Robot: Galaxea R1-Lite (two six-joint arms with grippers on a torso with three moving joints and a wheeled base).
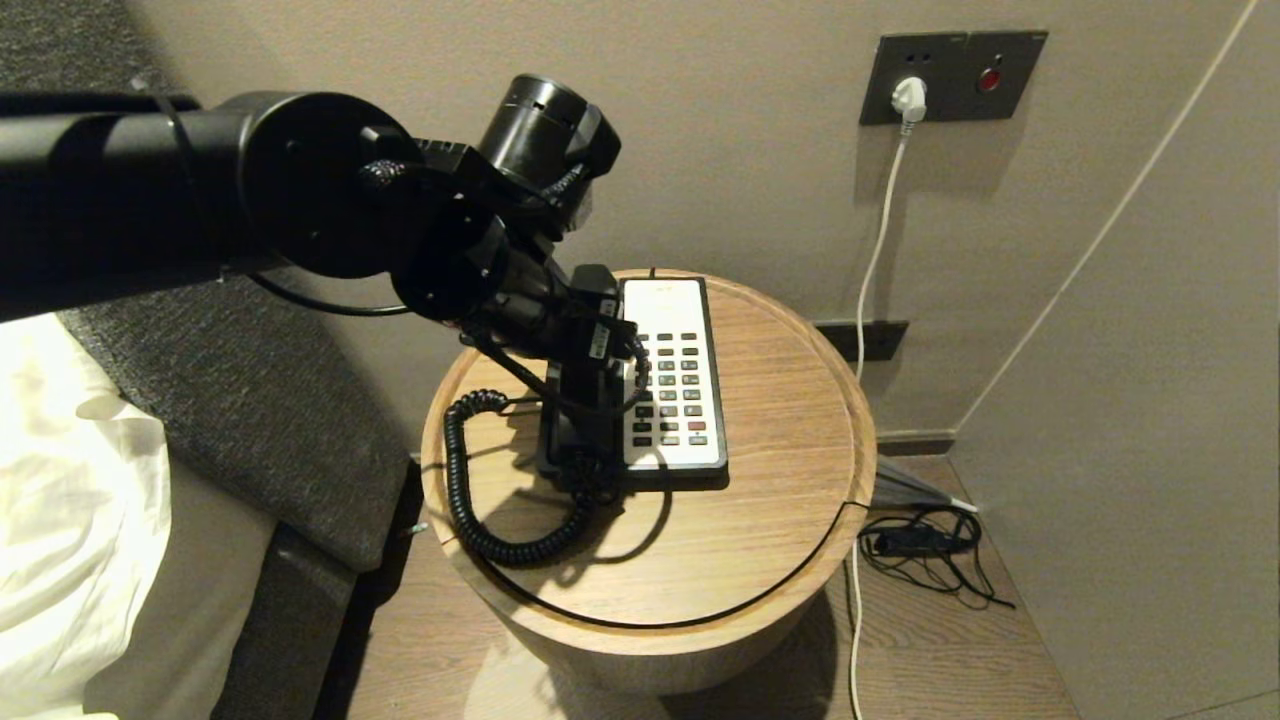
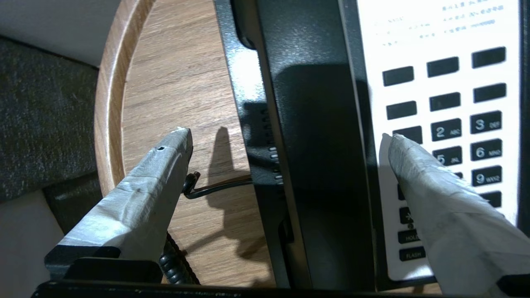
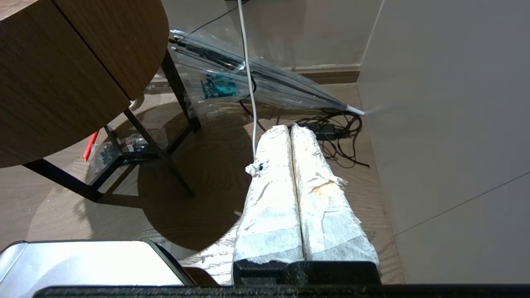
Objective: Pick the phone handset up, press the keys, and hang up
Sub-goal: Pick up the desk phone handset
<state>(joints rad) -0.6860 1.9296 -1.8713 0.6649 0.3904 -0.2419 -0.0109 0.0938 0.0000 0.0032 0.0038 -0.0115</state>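
My gripper will carry the handset (image 1: 588, 414) away. The coiled black cord (image 1: 461, 494) lies in loose loops over the tabletop, so the phone should stay where it is as the cord straightens.
A phone with a white keypad face (image 1: 680, 390) lies on a round wooden table (image 1: 760, 520). Its black handset (image 1: 572, 440) lies along the phone's left side, with a coiled black cord (image 1: 470, 500) looping over the tabletop. My left gripper (image 1: 585, 375) hangs over the handset. In the left wrist view this gripper (image 2: 286, 135) is open and straddles the handset (image 2: 314, 145): one finger is over the wood, the other over the keypad (image 2: 455, 103), and neither touches the handset. My right gripper (image 3: 290, 129) is shut and empty, low beside the table above the floor.
A wall stands close behind the table, with a socket plate and white plug (image 1: 908, 98). A bed (image 1: 80, 500) is at the left. On the floor at the right lie a clear umbrella (image 3: 256, 78), a white cable and a black adapter with wires (image 1: 920, 540).
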